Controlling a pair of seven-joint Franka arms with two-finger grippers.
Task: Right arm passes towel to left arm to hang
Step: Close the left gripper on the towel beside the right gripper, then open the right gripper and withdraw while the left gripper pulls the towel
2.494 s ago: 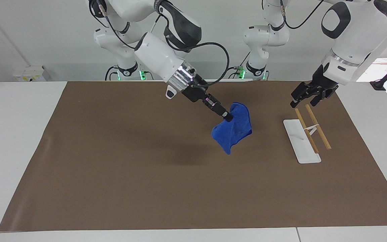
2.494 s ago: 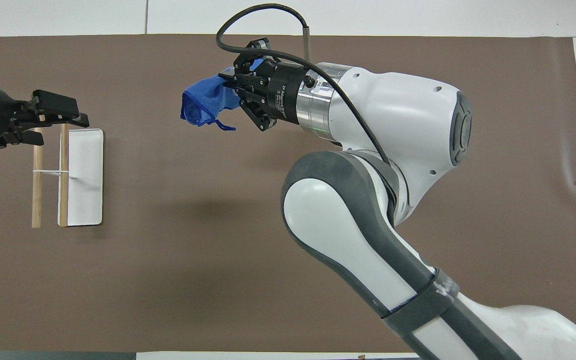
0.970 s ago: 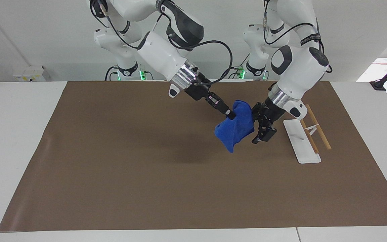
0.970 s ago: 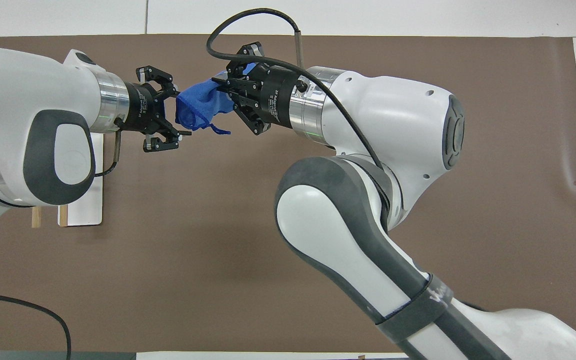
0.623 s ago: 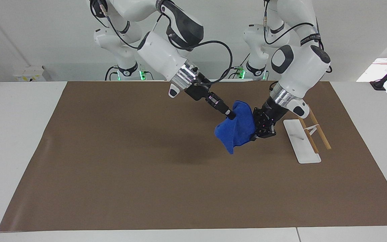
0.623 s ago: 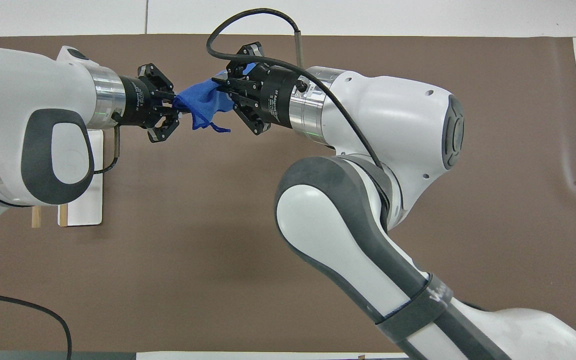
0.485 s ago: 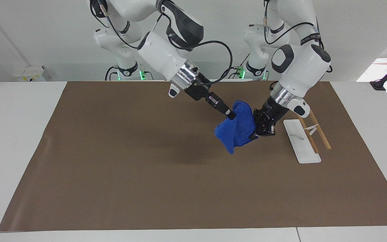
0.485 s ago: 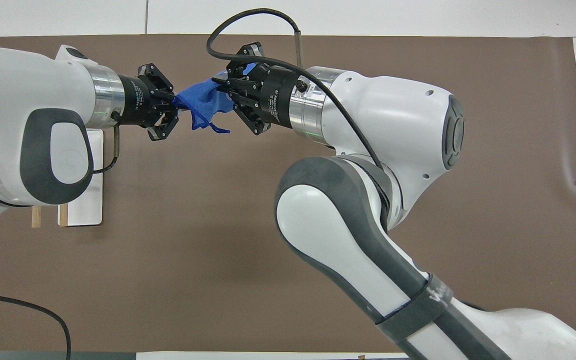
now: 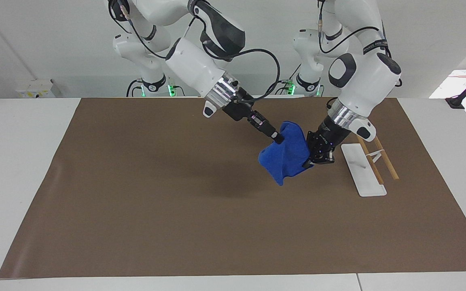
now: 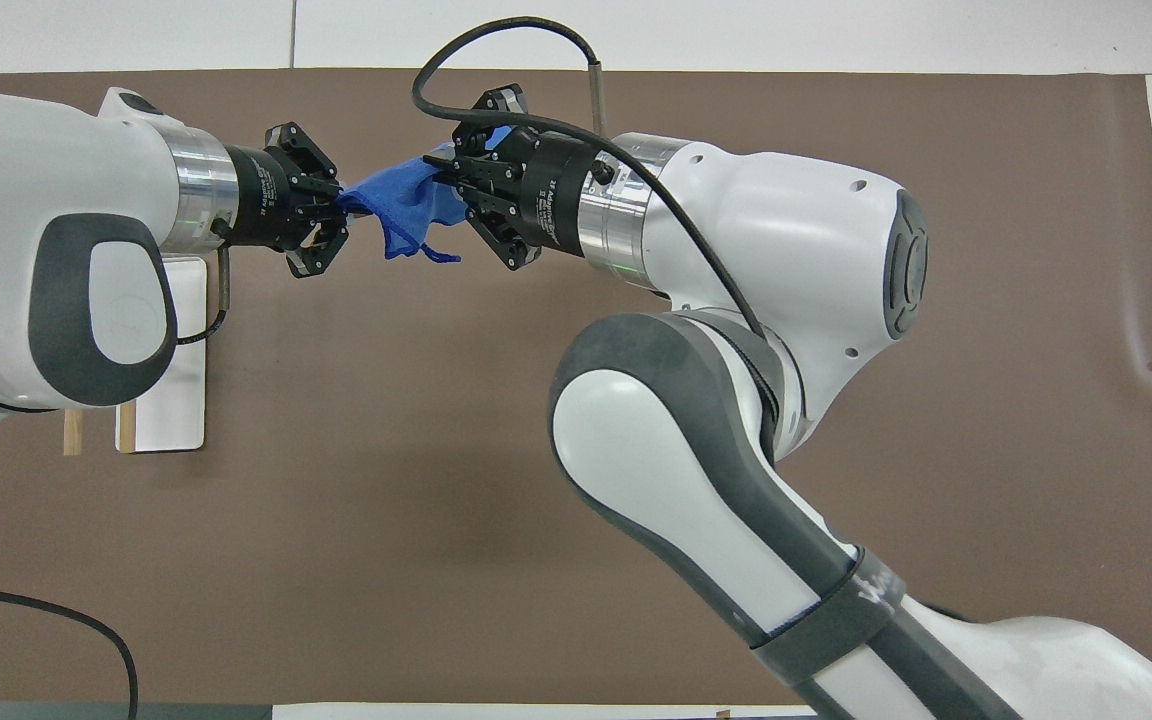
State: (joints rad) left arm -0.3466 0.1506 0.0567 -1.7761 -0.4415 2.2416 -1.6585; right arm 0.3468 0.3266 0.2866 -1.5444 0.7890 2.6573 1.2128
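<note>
The towel's upper edge (image 9: 287, 128) is still in my right gripper, so I should open that gripper and move it away before my left gripper hangs the towel over the wooden rails (image 9: 386, 160).
The blue towel (image 9: 286, 155) hangs in the air over the brown mat, stretched between both grippers; it also shows in the overhead view (image 10: 398, 205). My right gripper (image 9: 276, 139), with its wrist cable, is shut on the towel's upper edge (image 10: 444, 182). My left gripper (image 9: 310, 161) is shut on the towel's other corner, on the side toward the rack (image 10: 338, 203). The towel sags below the two grips and does not touch the mat.
A white base plate (image 9: 362, 169) with two wooden rails (image 9: 382, 157) stands on the mat toward the left arm's end, close beside my left gripper; the left arm partly covers it in the overhead view (image 10: 162, 400). The brown mat (image 9: 176, 202) covers the table.
My left arm swung in from over the rack to the towel, with fingers open a second ago, and closed on its corner. It has since pulled slightly toward the rack, stretching the towel. The right gripper held still.
</note>
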